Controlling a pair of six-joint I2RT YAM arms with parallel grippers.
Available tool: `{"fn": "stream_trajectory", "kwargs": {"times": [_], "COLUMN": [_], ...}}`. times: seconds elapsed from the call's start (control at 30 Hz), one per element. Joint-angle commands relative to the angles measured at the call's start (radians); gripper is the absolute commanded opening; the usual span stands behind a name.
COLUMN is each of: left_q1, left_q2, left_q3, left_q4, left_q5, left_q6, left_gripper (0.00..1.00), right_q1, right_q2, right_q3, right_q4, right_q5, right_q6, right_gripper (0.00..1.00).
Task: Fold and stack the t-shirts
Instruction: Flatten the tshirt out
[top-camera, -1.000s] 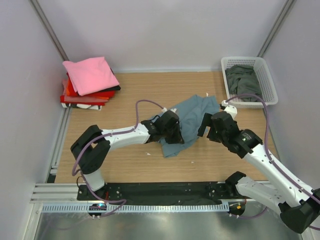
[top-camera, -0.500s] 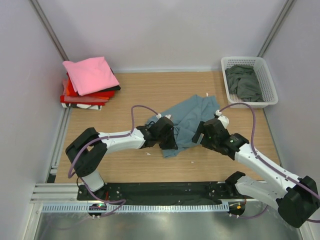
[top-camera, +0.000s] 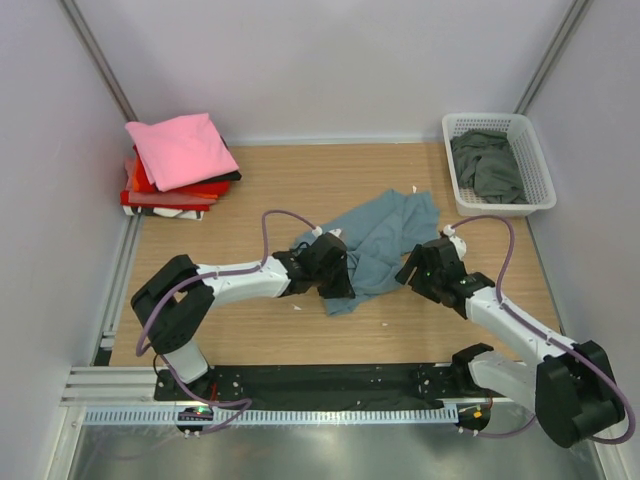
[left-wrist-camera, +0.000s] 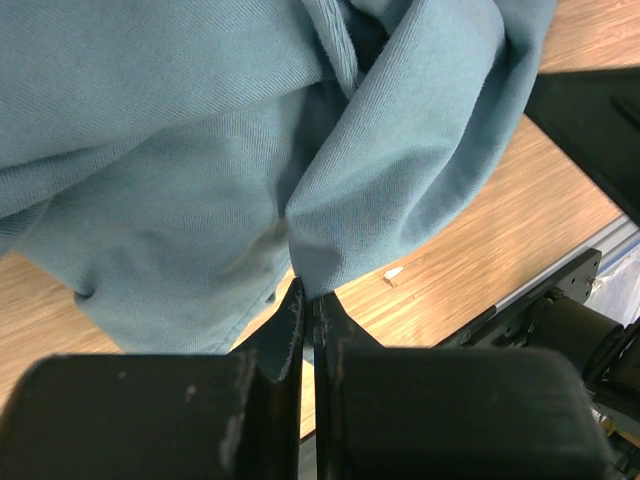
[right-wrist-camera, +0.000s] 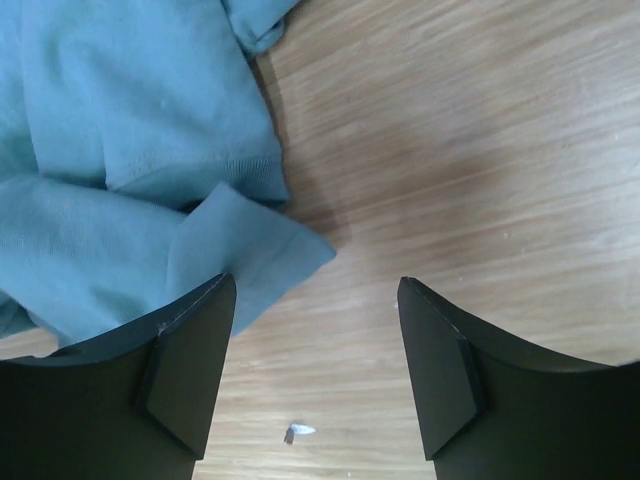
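Note:
The slate-blue t-shirt has a bunched fold (left-wrist-camera: 335, 235) in my left gripper, so next my right gripper pulls the loose corner (right-wrist-camera: 280, 256) away first. My left gripper should then take the t-shirt's opposite end.
The slate-blue t-shirt (top-camera: 378, 235) lies crumpled mid-table. My left gripper (top-camera: 338, 283) is at its near-left edge, shut on a fold of the blue cloth (left-wrist-camera: 400, 170), which rises bunched from the closed jaws (left-wrist-camera: 310, 297). My right gripper (top-camera: 410, 272) hovers low at the shirt's near-right edge, open. Its left finger (right-wrist-camera: 190, 350) overlaps a loose blue corner (right-wrist-camera: 255, 250), and the corner's tip reaches between the jaws (right-wrist-camera: 315, 285), with bare wood beside it. Folded t-shirts are stacked at the back left: pink (top-camera: 180, 148) on top, red (top-camera: 175, 192) and black beneath. A dark grey-green t-shirt (top-camera: 488, 165) lies in the basket.
The white lattice basket (top-camera: 487, 117) stands at the back right corner. White walls close three sides of the wooden table (top-camera: 260, 190). A small white scrap (right-wrist-camera: 298, 432) lies on the wood by my right gripper. The black base rail (top-camera: 320, 380) runs along the near edge.
My right arm has dropped lower and nearer, to the shirt's near-right corner, its jaws narrowing somewhat. My left gripper shifted slightly toward the near side with the cloth, then held still.

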Motion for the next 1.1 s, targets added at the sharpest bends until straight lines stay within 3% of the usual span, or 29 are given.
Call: {"fn": "stream_trajectory", "kwargs": {"times": [0.0,0.33,0.47,0.67,0.8,0.87,0.9,1.0,1.07], "left_q1": [0.011,0.027,0.037,0.043,0.044,0.044,0.044,0.044,0.046], "left_q2": [-0.013,0.003,0.003,0.003,-0.008,-0.043,-0.062,-0.150,-0.203], "left_q3": [0.025,0.030,0.030,0.028,0.052,0.075,0.109,0.173,0.204], "left_q4": [0.009,-0.003,-0.008,-0.014,-0.062,-0.109,-0.182,-0.308,-0.360], "left_q5": [-0.010,0.001,0.004,0.003,-0.004,-0.025,-0.071,-0.201,-0.261], "left_q6": [0.013,0.020,0.022,0.020,0.045,0.086,0.102,0.163,0.189], "left_gripper": [0.00,0.00,0.00,0.00,0.02,0.10,0.22,0.50,0.61], "right_q1": [-0.059,-0.061,-0.061,-0.061,-0.061,-0.061,-0.061,-0.063,-0.061], "right_q2": [0.049,0.173,0.181,0.155,0.057,-0.026,-0.105,-0.192,-0.189], "right_q3": [-0.008,-0.067,-0.080,-0.087,-0.066,0.003,0.043,0.301,0.554], "right_q4": [0.174,0.333,0.343,0.379,0.273,0.136,0.082,-0.142,-0.304], "right_q5": [-0.114,-0.226,-0.239,-0.251,-0.234,-0.181,-0.165,-0.081,-0.035], "right_q6": [-0.067,-0.064,-0.067,-0.075,-0.080,-0.099,-0.109,-0.171,-0.226], "right_gripper": [0.71,0.66,0.58,0.35,0.03,0.01,0.01,0.01,0.01]}}
